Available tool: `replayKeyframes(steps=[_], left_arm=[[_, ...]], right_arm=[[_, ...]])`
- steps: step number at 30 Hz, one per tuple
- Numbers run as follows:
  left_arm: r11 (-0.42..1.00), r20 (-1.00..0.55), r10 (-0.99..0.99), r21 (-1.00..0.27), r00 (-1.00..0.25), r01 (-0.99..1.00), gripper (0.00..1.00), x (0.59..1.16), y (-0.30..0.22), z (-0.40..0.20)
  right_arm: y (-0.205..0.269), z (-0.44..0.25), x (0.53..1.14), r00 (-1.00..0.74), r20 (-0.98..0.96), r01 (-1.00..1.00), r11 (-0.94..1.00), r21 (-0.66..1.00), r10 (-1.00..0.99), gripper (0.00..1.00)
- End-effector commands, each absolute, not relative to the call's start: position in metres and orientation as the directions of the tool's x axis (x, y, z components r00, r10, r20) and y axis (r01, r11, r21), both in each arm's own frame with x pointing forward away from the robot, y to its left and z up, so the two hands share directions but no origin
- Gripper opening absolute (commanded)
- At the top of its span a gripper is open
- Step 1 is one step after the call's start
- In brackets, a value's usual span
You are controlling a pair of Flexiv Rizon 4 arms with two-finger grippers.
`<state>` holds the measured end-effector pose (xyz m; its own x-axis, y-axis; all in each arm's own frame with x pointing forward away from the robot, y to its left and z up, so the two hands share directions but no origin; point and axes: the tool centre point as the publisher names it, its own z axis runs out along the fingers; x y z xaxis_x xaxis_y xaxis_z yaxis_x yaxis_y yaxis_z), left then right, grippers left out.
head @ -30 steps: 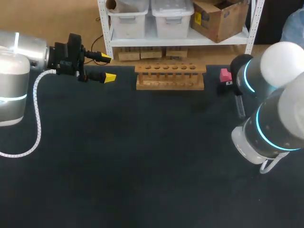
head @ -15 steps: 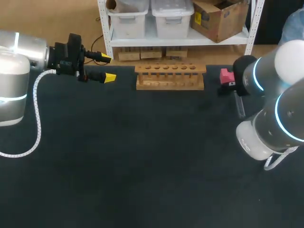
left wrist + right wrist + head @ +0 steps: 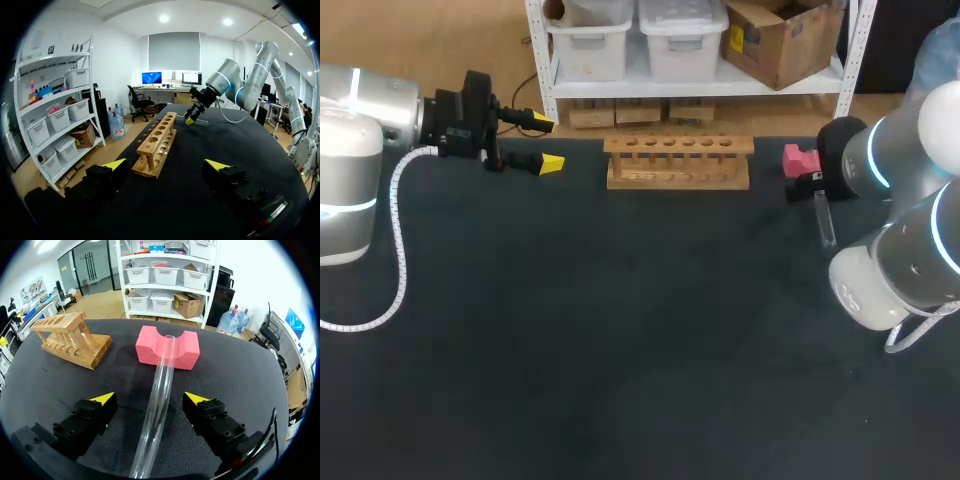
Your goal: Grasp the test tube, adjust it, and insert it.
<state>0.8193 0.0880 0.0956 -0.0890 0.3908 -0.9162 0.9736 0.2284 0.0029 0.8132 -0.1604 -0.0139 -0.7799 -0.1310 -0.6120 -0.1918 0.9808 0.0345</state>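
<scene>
The pink block's notch has an open top, so the test tube will come loose and leave the block behind when the robot lifts.
A clear test tube lies on the black table, its far end resting in the notch of a pink foam block. My right gripper straddles the tube, open, each yellow tip a gap away from the glass. In the head view the tube shows below my right wrist, next to the pink block. The wooden rack with a row of holes stands at the table's back middle. My left gripper hovers open at the back left, holding nothing, with the rack ahead of its fingers.
A white coiled cable hangs from my left arm over the table's left part. The table's back edge runs just behind the rack and the pink block. My right arm's wrist and forearm joints hang over the right side.
My right arm's upper joints have swung toward the right and its wrist has shifted slightly right over the tube. The left arm, rack and pink block have not moved.
</scene>
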Motion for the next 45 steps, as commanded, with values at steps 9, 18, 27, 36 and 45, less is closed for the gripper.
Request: replayKeyframes(steps=[9,18,27,36,45], left_arm=[[0.233,-0.917,0.389,0.007,-0.087,0.972,1.00,0.8173,0.0879,0.0951],[0.233,-0.917,0.389,0.007,-0.087,0.972,1.00,0.8173,0.0879,0.0951],[0.233,-0.917,0.389,0.007,-0.087,0.972,1.00,0.8173,0.0879,0.0951],[0.233,-0.917,0.389,0.007,-0.087,0.972,1.00,0.8173,0.0879,0.0951],[0.233,-0.917,0.389,0.007,-0.087,0.972,1.00,0.8173,0.0879,0.0951]], right_arm=[[-0.1610,-0.0144,0.8154,-0.787,-0.592,-0.223,0.975,0.015,-0.171,0.58],[-0.1589,-0.0164,0.8144,-0.794,-0.577,-0.233,0.973,0.000,-0.190,0.42],[-0.1594,-0.0190,0.8120,-0.805,-0.563,-0.223,0.975,-0.008,-0.189,0.14],[-0.1622,-0.0198,0.8066,-0.819,-0.547,-0.197,0.980,-0.009,-0.170,0.00],[-0.1638,-0.0218,0.8064,-0.830,-0.538,-0.170,0.985,-0.014,-0.151,0.00]])
